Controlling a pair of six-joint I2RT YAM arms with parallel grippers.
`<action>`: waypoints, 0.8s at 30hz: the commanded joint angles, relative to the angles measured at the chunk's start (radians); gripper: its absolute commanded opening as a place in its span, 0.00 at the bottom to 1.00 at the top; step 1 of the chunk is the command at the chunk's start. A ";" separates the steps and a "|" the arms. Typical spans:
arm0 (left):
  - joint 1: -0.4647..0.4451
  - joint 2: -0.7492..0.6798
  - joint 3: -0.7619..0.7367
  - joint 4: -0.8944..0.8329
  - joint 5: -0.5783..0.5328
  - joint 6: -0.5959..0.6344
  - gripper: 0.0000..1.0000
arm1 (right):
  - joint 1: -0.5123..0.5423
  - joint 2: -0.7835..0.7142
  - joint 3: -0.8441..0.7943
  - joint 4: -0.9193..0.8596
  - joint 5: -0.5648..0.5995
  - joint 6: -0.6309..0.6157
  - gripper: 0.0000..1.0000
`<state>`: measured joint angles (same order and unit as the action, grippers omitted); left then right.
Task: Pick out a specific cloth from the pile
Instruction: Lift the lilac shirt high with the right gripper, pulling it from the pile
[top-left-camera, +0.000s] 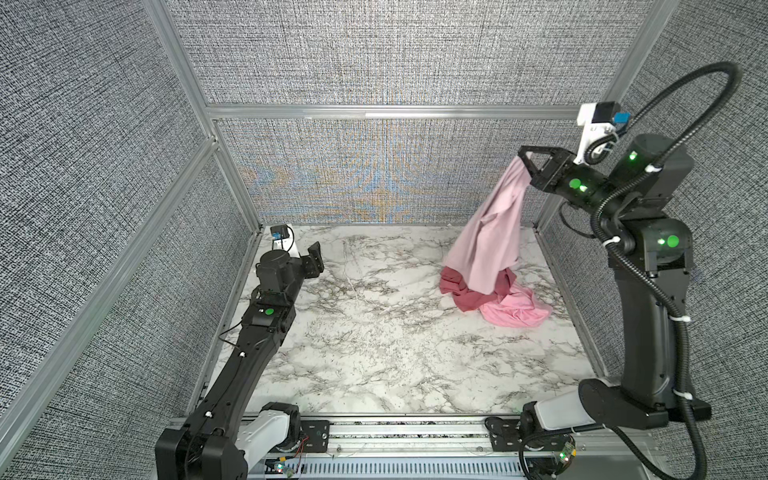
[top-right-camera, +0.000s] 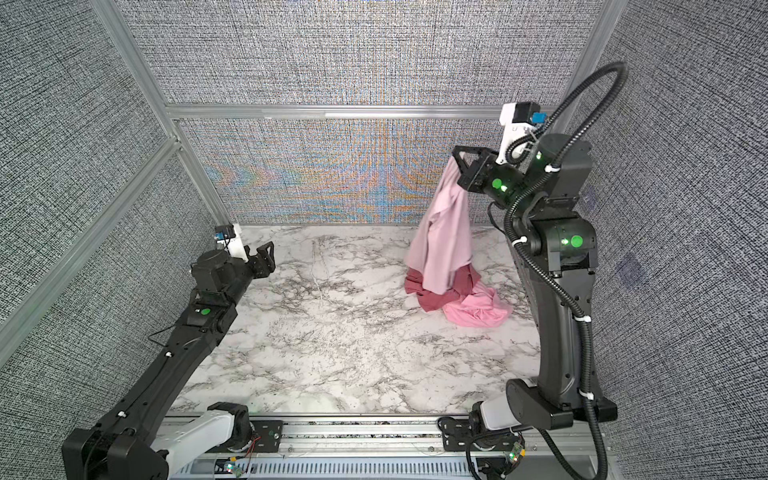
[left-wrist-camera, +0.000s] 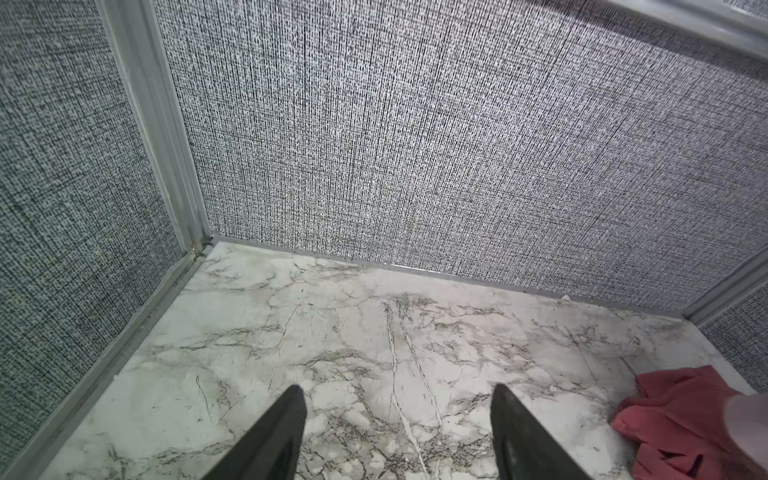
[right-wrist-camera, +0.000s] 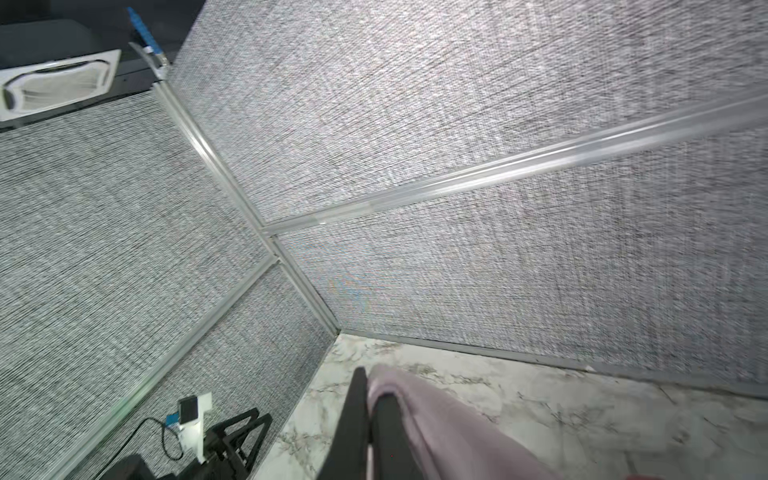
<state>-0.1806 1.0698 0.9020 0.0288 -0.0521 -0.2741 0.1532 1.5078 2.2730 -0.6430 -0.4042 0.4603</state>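
The pale mauve-pink cloth (top-left-camera: 489, 238) hangs alone above the pile, so my right gripper should keep moving toward the empty left side of the tabletop (top-left-camera: 360, 294) and let it go there.
The cloth (top-left-camera: 490, 232) (top-right-camera: 444, 237) is pale mauve-pink and hangs in a long drape from my right gripper (top-left-camera: 521, 156) (top-right-camera: 455, 156), which is shut on its top corner high above the back right of the table. In the right wrist view the cloth (right-wrist-camera: 449, 428) wraps over one finger of that gripper (right-wrist-camera: 370, 382). Its lower hem reaches down over the pile (top-left-camera: 494, 301) (top-right-camera: 455, 301), a dark rose-red cloth (top-left-camera: 461, 291) (left-wrist-camera: 681, 424) and a brighter pink one (top-left-camera: 515, 309). My left gripper (top-left-camera: 314, 255) (top-right-camera: 266, 253) (left-wrist-camera: 399, 399) is open and empty, low at the back left.
The marble tabletop (top-left-camera: 374, 332) is boxed in by grey fabric walls (top-left-camera: 374, 174) on aluminium posts at the back and both sides. A metal rail (top-left-camera: 407, 436) carrying both arm bases runs along the front edge. The right arm's upright link (top-left-camera: 648, 324) stands beside the pile.
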 joint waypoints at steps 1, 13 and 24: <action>0.001 -0.014 0.072 -0.150 -0.010 0.002 0.72 | 0.067 0.063 0.085 -0.016 -0.039 -0.008 0.00; 0.004 -0.077 0.284 -0.425 -0.132 0.058 0.75 | 0.307 0.300 0.173 0.141 -0.082 -0.003 0.00; 0.073 -0.196 0.269 -0.432 -0.111 0.047 0.76 | 0.465 0.534 0.234 0.255 -0.062 0.011 0.00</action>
<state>-0.1204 0.8867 1.1652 -0.3950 -0.1818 -0.2325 0.5922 2.0136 2.4992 -0.4767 -0.4671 0.4583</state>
